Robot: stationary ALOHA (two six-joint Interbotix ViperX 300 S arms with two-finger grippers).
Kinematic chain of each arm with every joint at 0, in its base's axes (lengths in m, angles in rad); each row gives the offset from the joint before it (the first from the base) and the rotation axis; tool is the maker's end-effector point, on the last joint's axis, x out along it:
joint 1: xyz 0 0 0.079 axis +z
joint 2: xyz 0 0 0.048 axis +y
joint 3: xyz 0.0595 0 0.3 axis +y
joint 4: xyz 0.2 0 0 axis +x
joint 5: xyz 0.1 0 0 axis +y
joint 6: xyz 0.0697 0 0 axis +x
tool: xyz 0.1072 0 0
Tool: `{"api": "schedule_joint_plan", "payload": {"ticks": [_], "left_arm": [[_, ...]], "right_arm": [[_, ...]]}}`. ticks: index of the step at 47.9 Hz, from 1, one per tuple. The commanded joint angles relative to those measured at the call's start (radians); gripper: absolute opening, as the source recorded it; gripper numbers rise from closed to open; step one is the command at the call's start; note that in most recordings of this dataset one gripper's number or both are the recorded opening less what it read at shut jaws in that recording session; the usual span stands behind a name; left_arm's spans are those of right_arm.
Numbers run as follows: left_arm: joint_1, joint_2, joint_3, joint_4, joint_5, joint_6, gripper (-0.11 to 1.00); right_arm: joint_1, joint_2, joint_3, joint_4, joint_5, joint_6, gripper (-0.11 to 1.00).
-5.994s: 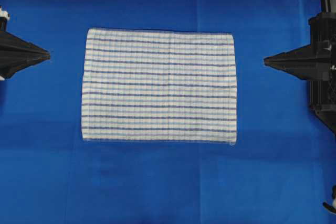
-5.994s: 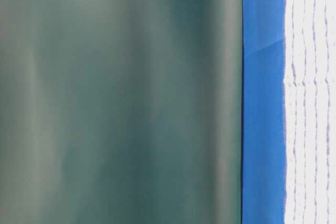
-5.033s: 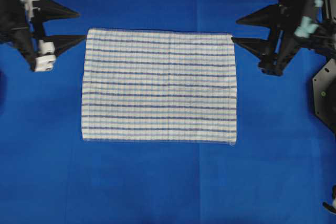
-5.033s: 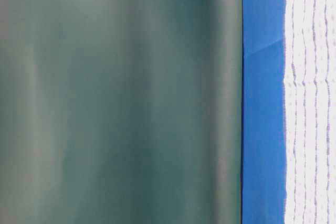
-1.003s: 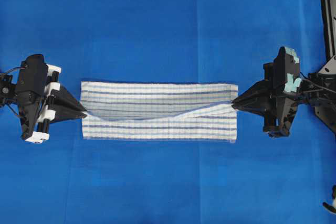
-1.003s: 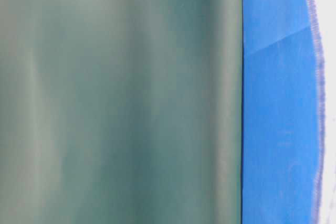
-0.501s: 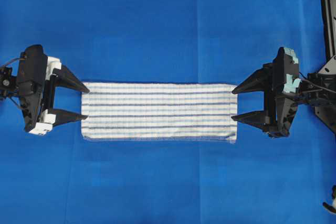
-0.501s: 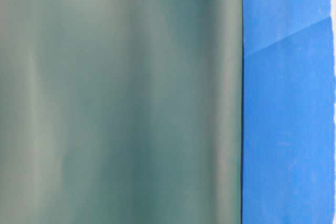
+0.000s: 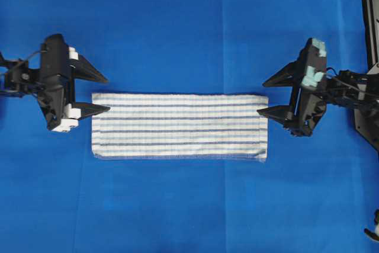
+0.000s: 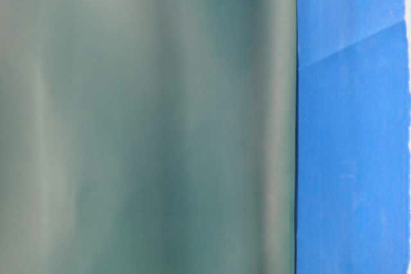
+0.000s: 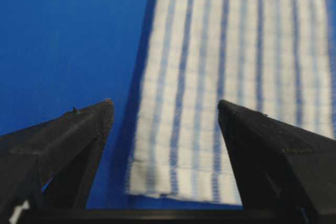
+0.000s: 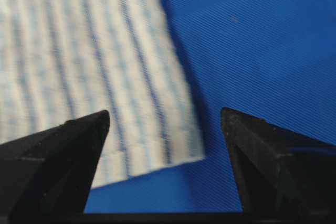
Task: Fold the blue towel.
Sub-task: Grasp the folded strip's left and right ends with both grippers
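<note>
The blue towel [image 9: 179, 126] lies crosswise between my two grippers. Next, my right gripper swings its towel corner [image 9: 263, 100] to the far side to turn the towel lengthwise before folding.
The blue towel [image 9: 179, 126] is a white cloth with thin blue stripes, lying flat on the table as a long strip folded in half. My left gripper [image 9: 108, 94] is open at the towel's far left corner, one finger over the cloth and one beyond the edge. My right gripper [image 9: 262, 96] is open at the far right corner in the same way. Each wrist view shows a towel corner [image 11: 231, 77] [image 12: 79, 61] below the spread fingers of the left gripper [image 11: 164, 103] and right gripper [image 12: 164, 111]. Neither gripper holds anything.
A plain blue table covering [image 9: 189, 28] lies under everything. A black frame [image 9: 368, 4] stands at the right edge. The table-level view shows only a blurred green surface [image 10: 148, 120] and a band of the blue covering [image 10: 353, 126].
Both grippers opened and let go of the towel's corners. The lifted layer settled flat. Both grippers then shifted toward the towel's far edge.
</note>
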Motion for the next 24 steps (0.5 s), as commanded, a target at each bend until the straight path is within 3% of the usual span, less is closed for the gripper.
{"api": "schedule_joint_plan", "payload": {"ticks": [1,9,14,18,24], "left_arm": [[0.014,0.037,-0.020,0.002,-0.005,0.002,0.75],[0.020,0.115,-0.023,0.000,-0.006,0.002,0.72],[0.020,0.143,-0.026,0.000,-0.005,-0.003,0.58],[0.020,0.155,-0.031,0.002,-0.005,-0.005,0.38],[0.020,0.156,-0.031,0.000,-0.003,-0.003,0.08]], "right_arm": [[-0.003,0.043,-0.021,0.002,-0.043,-0.002,0.88],[-0.003,0.120,-0.034,0.008,-0.081,-0.002,0.87],[-0.003,0.153,-0.048,0.008,-0.080,-0.002,0.80],[-0.002,0.166,-0.052,0.005,-0.075,-0.003,0.65],[0.006,0.166,-0.052,0.002,-0.074,-0.006,0.28]]}}
